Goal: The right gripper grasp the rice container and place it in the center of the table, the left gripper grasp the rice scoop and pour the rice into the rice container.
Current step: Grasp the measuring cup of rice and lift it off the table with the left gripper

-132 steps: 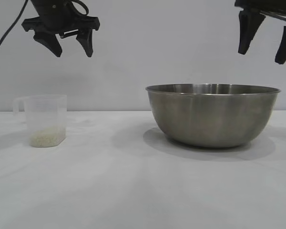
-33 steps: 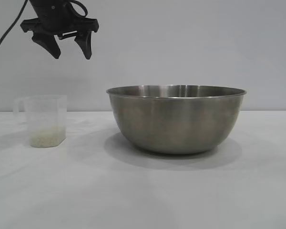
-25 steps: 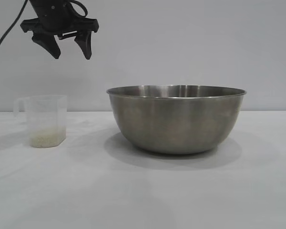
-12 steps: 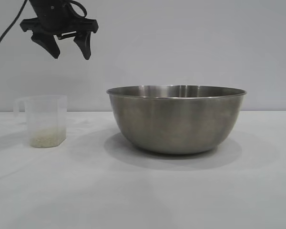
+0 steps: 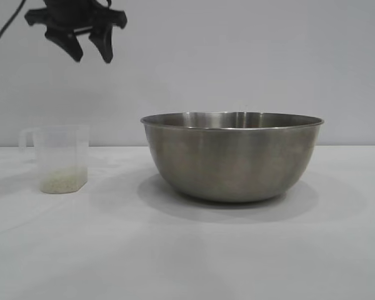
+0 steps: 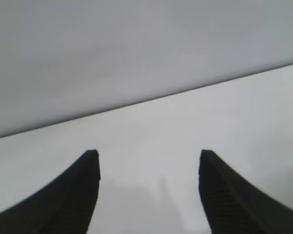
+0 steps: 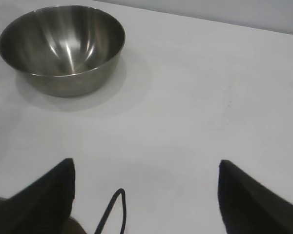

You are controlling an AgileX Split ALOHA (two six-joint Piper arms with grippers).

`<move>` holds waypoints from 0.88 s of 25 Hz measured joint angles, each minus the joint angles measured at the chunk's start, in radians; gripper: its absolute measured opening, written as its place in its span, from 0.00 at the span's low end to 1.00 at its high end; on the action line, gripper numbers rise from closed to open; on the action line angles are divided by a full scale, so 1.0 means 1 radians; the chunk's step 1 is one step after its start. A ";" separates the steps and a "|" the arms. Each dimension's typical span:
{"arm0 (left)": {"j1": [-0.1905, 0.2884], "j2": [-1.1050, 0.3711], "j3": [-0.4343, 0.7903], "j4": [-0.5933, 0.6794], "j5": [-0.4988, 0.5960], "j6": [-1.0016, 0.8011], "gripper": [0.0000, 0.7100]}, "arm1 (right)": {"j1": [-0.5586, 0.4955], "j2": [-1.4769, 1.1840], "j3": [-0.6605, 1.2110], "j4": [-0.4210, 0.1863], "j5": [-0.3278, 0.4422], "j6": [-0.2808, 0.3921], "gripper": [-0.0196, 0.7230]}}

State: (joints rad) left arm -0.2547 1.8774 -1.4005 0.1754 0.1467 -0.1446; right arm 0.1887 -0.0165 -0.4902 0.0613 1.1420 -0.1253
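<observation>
The rice is in a shallow layer (image 5: 63,181) below clear sides. This means the measuring cup (image 5: 61,153) will empty fully when I pour it into the metal bowl.
The steel bowl (image 5: 232,155) stands upright in the middle of the white table (image 5: 187,250); the right wrist view shows the bowl (image 7: 61,48) from a distance, with nothing inside. The translucent rice scoop (image 5: 60,158) sits at the left, handle pointing left, with a shallow layer of rice (image 5: 61,182) at its bottom. My left gripper (image 5: 89,55) hangs open high above the scoop, holding nothing; the left wrist view shows the left gripper (image 6: 149,155) over bare table. The right gripper (image 7: 146,163) is open and empty, far from the bowl, and outside the exterior view.
A plain grey wall (image 5: 237,56) rises behind the table. A thin black cable loop (image 7: 115,209) lies between the right gripper's fingers in the right wrist view.
The left gripper has risen slightly and its fingers have narrowed. Bowl and scoop have not moved in the last second; several seconds ago the bowl stood farther right under the right gripper.
</observation>
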 joint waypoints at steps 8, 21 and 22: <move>0.029 -0.265 0.504 0.010 -0.507 0.055 0.58 | 0.000 0.000 0.000 -0.002 0.000 0.008 0.75; 0.110 -0.302 0.919 -0.098 -0.942 0.098 0.76 | 0.000 0.000 0.000 -0.003 0.000 0.048 0.75; 0.110 -0.302 0.935 -0.105 -0.947 0.100 0.76 | 0.000 0.000 0.000 -0.003 0.000 0.050 0.75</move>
State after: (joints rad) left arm -0.1443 1.5751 -0.4659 0.0700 -0.8001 -0.0444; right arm 0.1887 -0.0165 -0.4902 0.0580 1.1420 -0.0753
